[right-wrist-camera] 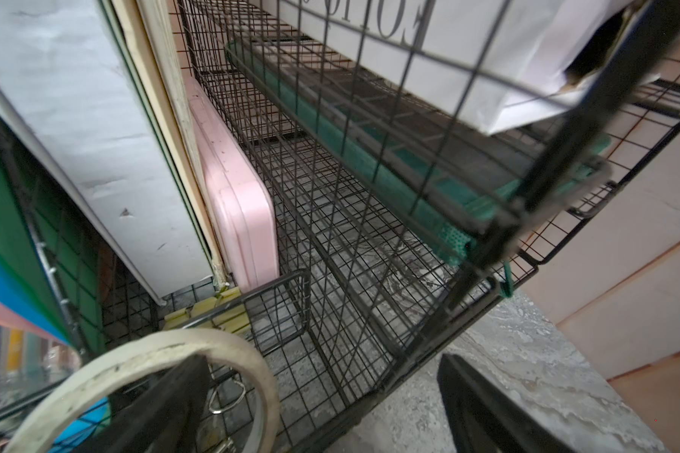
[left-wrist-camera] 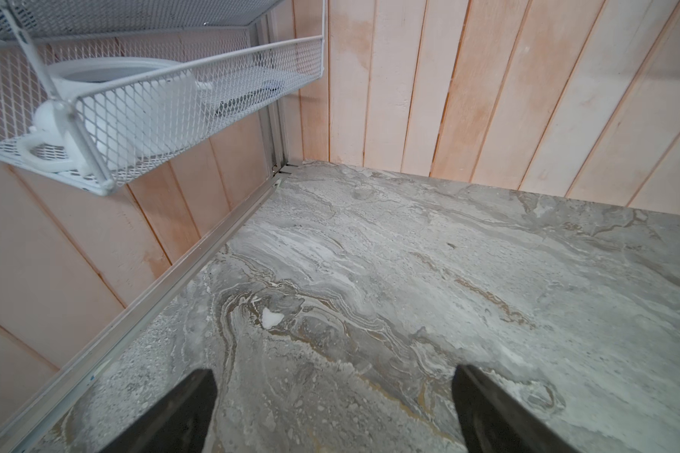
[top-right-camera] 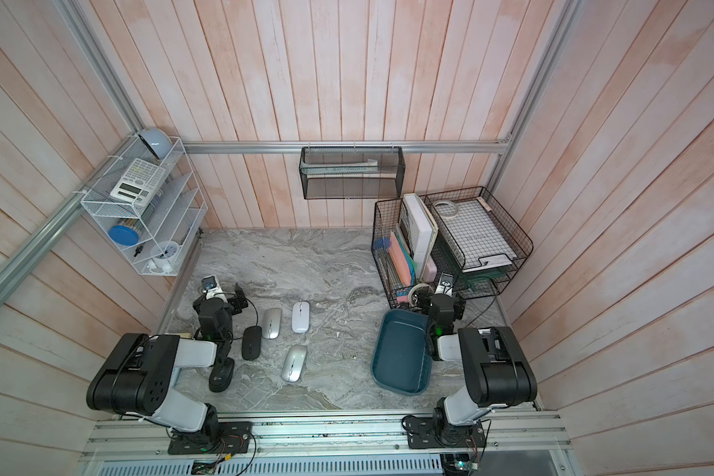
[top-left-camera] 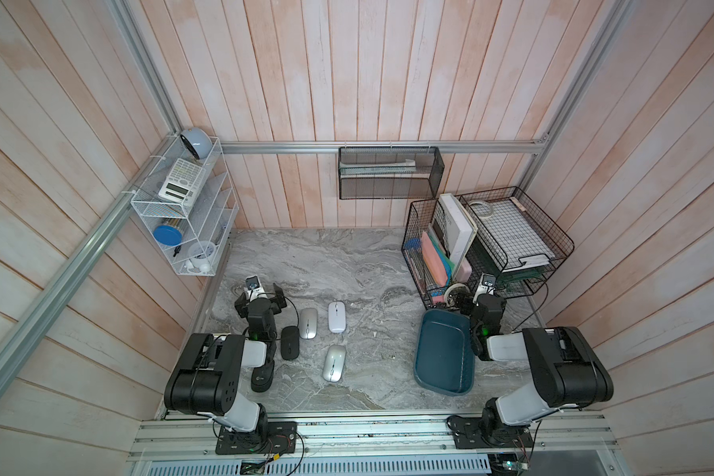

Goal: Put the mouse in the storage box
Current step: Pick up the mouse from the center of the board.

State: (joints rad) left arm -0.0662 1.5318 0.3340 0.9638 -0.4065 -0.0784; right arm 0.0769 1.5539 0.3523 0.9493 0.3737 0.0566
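The tape roll (right-wrist-camera: pixel 158 346) is crowding the finger of the robot's right gripper, so the right gripper should move back clear over the storage box (top-left-camera: pixel 444 354) before it meets the left gripper for the mouse.
Several computer mice lie on the grey marble table in both top views: two black mice (top-left-camera: pixel 290 343), two silver mice and a white mouse (top-left-camera: pixel 337 317). The storage box (top-left-camera: pixel 442 358) is a shallow teal bin lying empty at the right. My left gripper (top-left-camera: pixel 260 293) (left-wrist-camera: pixel 333 372) hangs open over bare table, behind the black mice. My right gripper (top-left-camera: pixel 470 294) (right-wrist-camera: pixel 322 361) is open just behind the box, against the wire baskets. Neither wrist view shows a mouse or the box.
Black wire baskets (top-left-camera: pixel 491 247) with books and folders stand at the back right. A tape roll (right-wrist-camera: pixel 165 353) in one of them sits right by my right gripper's finger. A white wire rack (top-left-camera: pixel 182 214) hangs on the left wall and a black mesh basket (top-left-camera: pixel 388 173) on the back wall.
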